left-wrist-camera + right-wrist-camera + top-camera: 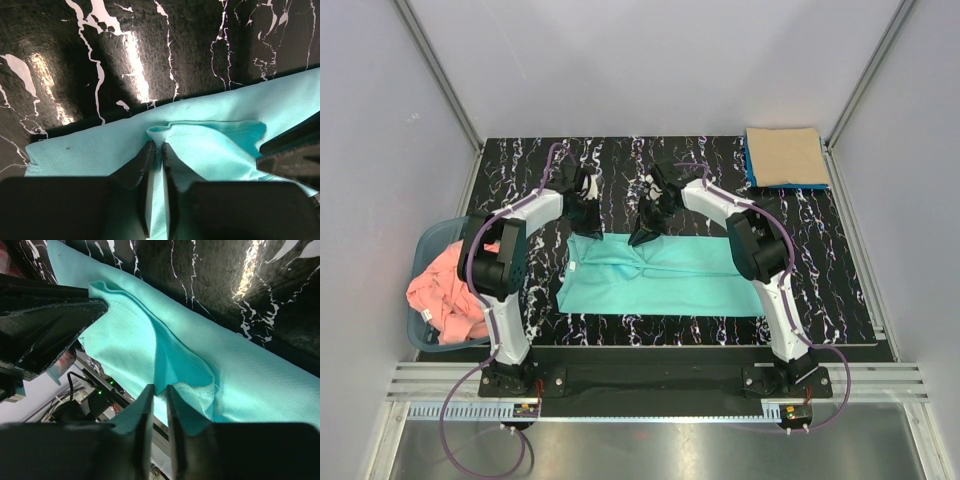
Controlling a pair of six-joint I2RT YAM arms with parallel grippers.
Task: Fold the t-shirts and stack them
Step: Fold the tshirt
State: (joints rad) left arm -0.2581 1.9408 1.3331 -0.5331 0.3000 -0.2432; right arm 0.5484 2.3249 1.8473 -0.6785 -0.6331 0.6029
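Next, I lay the sleeve toward the t-shirt's near edge and smooth it flat with my left gripper, because the sleeve's opening is bunched up and gaping by the turquoise-green t-shirt's far edge.
A turquoise-green t-shirt lies spread on the black marbled table. My left gripper is shut on a pinch of its far edge near the left end; the left wrist view shows a ridge of cloth between the fingertips. My right gripper is shut on a fold of the same edge just to the right, as the right wrist view shows. The two grippers are close together. A salmon pink t-shirt lies crumpled in the basket. A folded tan-beige t-shirt rests on a folded blue t-shirt at the far right.
The blue-grey plastic basket stands at the table's left edge beside the left arm. Grey walls and aluminium posts close in the sides and back. The right gripper's body shows in the left wrist view.
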